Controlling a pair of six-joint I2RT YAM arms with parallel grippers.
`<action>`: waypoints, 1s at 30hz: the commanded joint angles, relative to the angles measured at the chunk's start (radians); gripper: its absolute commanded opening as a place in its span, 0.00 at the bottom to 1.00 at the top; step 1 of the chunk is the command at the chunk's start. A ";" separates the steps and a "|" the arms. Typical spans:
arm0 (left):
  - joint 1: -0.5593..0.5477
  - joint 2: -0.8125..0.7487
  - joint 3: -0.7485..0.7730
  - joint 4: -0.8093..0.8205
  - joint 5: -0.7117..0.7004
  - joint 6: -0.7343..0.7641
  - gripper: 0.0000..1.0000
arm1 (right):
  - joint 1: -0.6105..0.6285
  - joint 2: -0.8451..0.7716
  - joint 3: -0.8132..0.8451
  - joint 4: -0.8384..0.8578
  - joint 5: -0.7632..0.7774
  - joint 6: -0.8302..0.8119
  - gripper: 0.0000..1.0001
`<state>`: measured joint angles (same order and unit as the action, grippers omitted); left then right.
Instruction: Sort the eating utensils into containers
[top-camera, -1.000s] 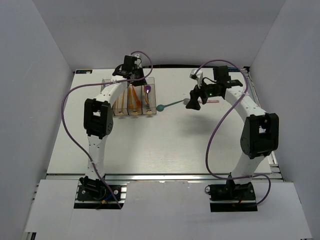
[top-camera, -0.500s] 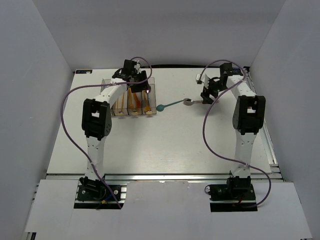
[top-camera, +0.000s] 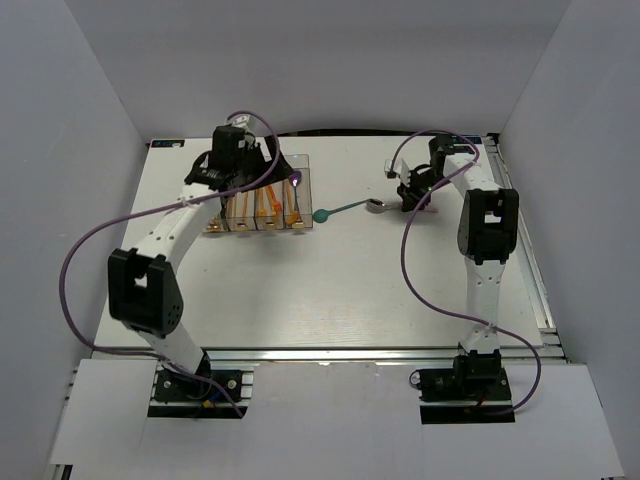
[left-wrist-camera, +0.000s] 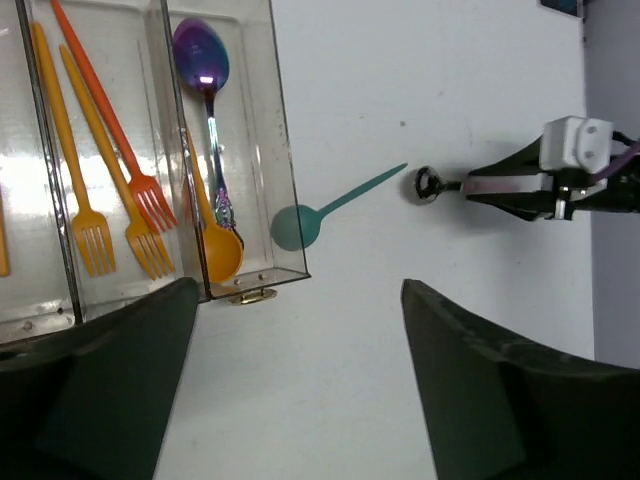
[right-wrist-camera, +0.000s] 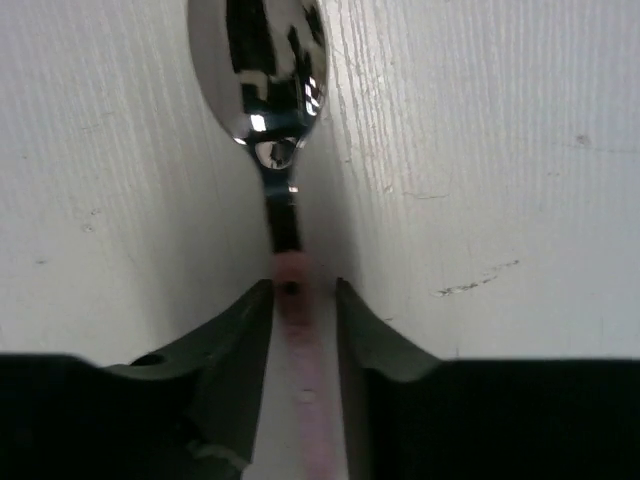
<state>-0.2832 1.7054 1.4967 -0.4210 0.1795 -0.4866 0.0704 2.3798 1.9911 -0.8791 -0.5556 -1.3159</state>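
Note:
My right gripper is at the metallic spoon's pink handle (top-camera: 430, 209), a long way from the spoon bin, so I should pass the spoon to my left gripper, which should take its bowl (top-camera: 375, 206).
The containers (top-camera: 306, 192) stand at the back left and hold orange forks (left-wrist-camera: 130, 200), an orange spoon (left-wrist-camera: 222, 252) and a purple spoon (left-wrist-camera: 205, 70) in the rightmost bin (left-wrist-camera: 283, 150). My left gripper (top-camera: 260, 168) hovers open and empty above their right end (left-wrist-camera: 298, 290). A teal spoon (top-camera: 335, 211) (left-wrist-camera: 330, 205) lies on the table beside them. Further right lies a metallic spoon (top-camera: 377, 206) (right-wrist-camera: 262, 70) with a pink handle. My right gripper (top-camera: 407, 197) (right-wrist-camera: 303, 285) is down at that handle, fingers tight on both sides. Whether they press it I cannot tell.
Purple cables loop from both arms over the table. White walls close in the left, right and back. The table's metal rail (top-camera: 320, 352) runs along the front, near the arm bases.
My left gripper has opened and its arm has risen above the bins, its elbow swinging to the front left. My right gripper has come down onto the metallic spoon's handle and its jaws have narrowed around it.

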 joint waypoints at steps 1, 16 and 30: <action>0.009 -0.125 -0.152 0.126 -0.017 -0.113 0.97 | -0.001 0.019 0.002 -0.015 0.037 0.007 0.34; -0.089 -0.190 -0.457 0.550 0.160 -0.400 0.82 | 0.063 -0.491 -0.561 0.049 -0.213 0.208 0.00; -0.275 -0.046 -0.365 0.554 0.009 -0.510 0.75 | 0.227 -0.541 -0.557 0.440 -0.435 1.260 0.00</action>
<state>-0.5503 1.6661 1.0786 0.1017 0.2382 -0.9619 0.2684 1.8500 1.4185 -0.5674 -0.9020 -0.3061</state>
